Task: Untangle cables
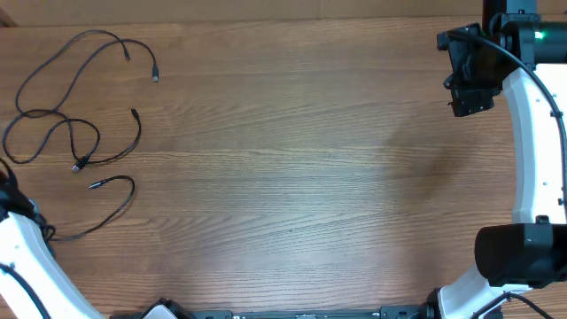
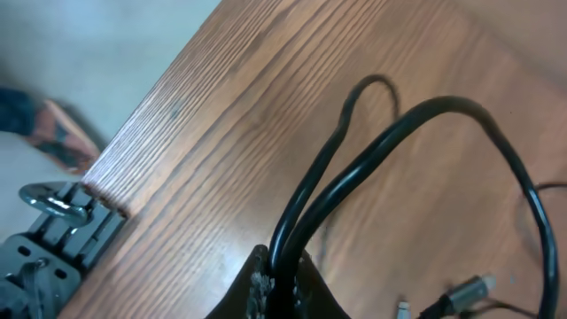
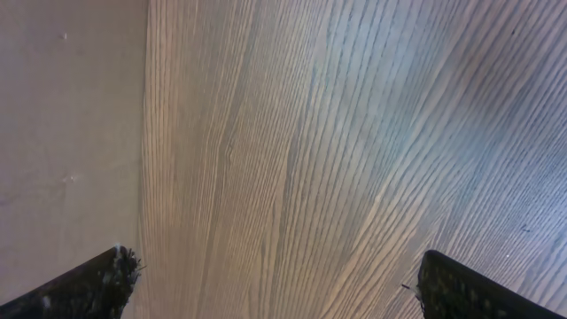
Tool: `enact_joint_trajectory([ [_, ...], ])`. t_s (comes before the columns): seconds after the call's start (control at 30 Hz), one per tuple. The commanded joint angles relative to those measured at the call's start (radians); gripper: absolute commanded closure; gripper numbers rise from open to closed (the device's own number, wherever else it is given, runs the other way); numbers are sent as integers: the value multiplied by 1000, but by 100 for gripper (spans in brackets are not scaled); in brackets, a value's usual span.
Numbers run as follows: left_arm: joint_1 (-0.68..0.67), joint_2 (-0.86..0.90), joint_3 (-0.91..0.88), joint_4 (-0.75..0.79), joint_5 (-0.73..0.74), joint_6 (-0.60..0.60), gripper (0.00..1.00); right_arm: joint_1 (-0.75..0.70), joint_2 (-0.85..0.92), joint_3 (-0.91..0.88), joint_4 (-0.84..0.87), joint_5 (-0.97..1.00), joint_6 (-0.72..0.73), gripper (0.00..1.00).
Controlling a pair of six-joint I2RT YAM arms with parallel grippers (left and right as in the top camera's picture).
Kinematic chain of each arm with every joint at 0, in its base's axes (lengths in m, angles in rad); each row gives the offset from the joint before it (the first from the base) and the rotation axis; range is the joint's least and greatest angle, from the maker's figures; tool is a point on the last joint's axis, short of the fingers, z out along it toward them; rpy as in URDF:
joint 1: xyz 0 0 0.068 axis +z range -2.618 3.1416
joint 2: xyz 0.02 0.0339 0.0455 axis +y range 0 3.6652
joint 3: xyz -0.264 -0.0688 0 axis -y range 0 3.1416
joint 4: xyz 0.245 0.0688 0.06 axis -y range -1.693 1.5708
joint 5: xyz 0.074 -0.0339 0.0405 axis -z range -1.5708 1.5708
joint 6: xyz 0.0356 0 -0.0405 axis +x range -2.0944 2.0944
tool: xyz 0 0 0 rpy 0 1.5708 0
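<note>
The held cable's plug end (image 1: 97, 184) is clear of the curled cable. My left gripper should keep lowering the doubled cable toward the open wood (image 1: 99, 264) and let go of it there.
Several thin black cables lie spread on the wooden table at the far left. One long cable (image 1: 55, 55) loops at the back, and another (image 1: 106, 151) curls in front of it. A third (image 1: 120, 193) runs toward the left arm. My left gripper (image 1: 7, 197) sits at the table's left edge, mostly cut off by the frame. In the left wrist view this gripper (image 2: 282, 268) is shut on a doubled strand of black cable (image 2: 372, 151) that rises from between the fingers. A small plug end (image 2: 469, 288) lies nearby. My right gripper (image 1: 469, 93) hovers at the back right, and its wrist view shows it (image 3: 279, 288) open over bare wood.
The table's left edge (image 2: 133, 133) runs close to the left gripper, with a metal clamp (image 2: 53, 202) fixed below it. The right wrist view shows the table's far edge (image 3: 146, 133) against a pale wall. The white right arm (image 1: 532, 133) stands along the right side.
</note>
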Motion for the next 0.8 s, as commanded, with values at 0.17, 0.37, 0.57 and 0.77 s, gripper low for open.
enact_joint_trajectory([
  [0.17, 13, 203, -14, 6, 29, 24, 95, -1, -29, 2, 2, 14, -3, 0],
  [0.37, 23, 309, -14, 50, 55, 11, 91, -1, -29, 2, 2, 14, -3, 0],
  [0.57, 43, 348, -15, 70, 90, 11, 65, -1, -29, 2, 2, 14, -3, 0],
  [0.77, 43, 350, -15, 175, 201, 243, 27, -1, -29, 2, 2, 14, -3, 0],
])
